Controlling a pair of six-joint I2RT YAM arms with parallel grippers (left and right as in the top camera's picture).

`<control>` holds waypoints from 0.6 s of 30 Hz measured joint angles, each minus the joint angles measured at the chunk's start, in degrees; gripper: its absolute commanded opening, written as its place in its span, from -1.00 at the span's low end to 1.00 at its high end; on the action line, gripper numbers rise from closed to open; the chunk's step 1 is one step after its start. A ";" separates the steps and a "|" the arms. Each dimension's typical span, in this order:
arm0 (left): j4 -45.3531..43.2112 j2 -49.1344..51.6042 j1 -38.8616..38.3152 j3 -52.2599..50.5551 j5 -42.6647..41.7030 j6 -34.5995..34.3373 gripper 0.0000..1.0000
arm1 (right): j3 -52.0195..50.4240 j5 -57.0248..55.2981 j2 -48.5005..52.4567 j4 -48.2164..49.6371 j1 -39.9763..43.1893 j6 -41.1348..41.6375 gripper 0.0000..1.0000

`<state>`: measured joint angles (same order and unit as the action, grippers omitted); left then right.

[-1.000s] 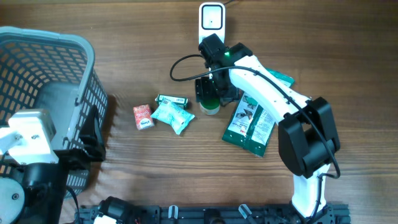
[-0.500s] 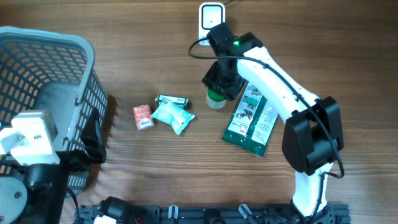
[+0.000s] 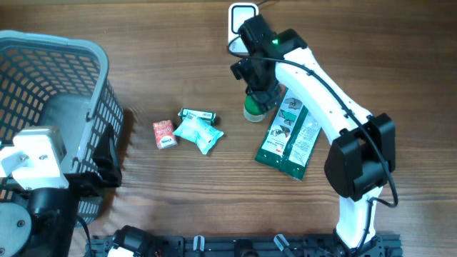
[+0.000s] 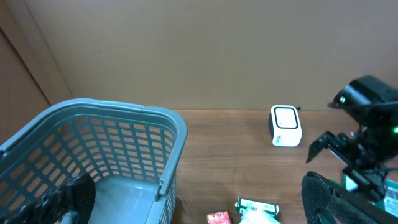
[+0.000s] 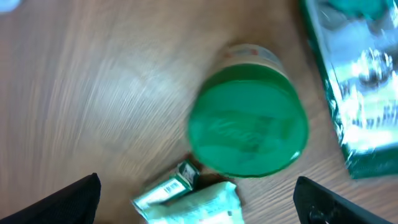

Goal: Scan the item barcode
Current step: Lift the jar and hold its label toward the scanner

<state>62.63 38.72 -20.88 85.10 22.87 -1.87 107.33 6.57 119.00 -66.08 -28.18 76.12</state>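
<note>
I should move my right gripper back and turn it before I close it around the jar's body (image 3: 254, 118), because the jar's green lid (image 3: 253, 106) is in front of its open fingers.
A small jar with a green lid (image 3: 251, 111) stands on the wooden table beside the green packet. My right gripper (image 3: 258, 86) hovers over it, open, with nothing between its fingers. In the right wrist view the jar's lid (image 5: 249, 127) fills the middle, and the right gripper (image 5: 199, 205) shows as two black fingertips wide apart at the bottom corners. The white scanner (image 3: 243, 18) stands at the far edge, just beyond the right arm. My left gripper (image 4: 202, 202) is open over the basket's near side, far from the jar. No barcode shows on the jar.
A grey basket (image 3: 43, 57) fills the left side. A red packet (image 3: 164, 133), a teal pouch (image 3: 198, 133) and a small green box (image 3: 198, 114) lie at mid-table. One flat green packet (image 3: 289, 135) lies right of the jar.
The right gripper has moved back and right toward the scanner and opened wide. The jar has shifted slightly the same way and now stands free beneath it. The left arm has not moved.
</note>
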 measured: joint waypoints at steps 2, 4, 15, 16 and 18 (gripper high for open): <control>0.00 0.00 0.00 0.00 0.00 0.00 1.00 | 2.29 0.28 -0.13 -0.07 0.00 -22.08 0.99; 0.02 0.00 0.00 0.00 0.00 0.00 1.00 | 2.91 -1.79 -0.50 -3.30 -0.07 -41.72 1.00; 0.00 0.00 0.00 0.00 0.00 -1.40 1.00 | 3.41 -2.82 9.22 -6.36 -0.11 -85.13 0.99; 0.02 0.00 0.00 0.00 0.00 -1.46 1.00 | 3.41 -2.47 10.86 -7.10 -0.11 -85.59 0.99; 0.22 0.00 0.00 0.00 0.00 -1.49 1.00 | 3.39 -2.03 13.60 -7.82 -0.11 -86.75 0.62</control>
<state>62.85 38.72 -20.88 85.10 22.87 -3.36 110.72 4.54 132.60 -73.91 -28.29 -10.63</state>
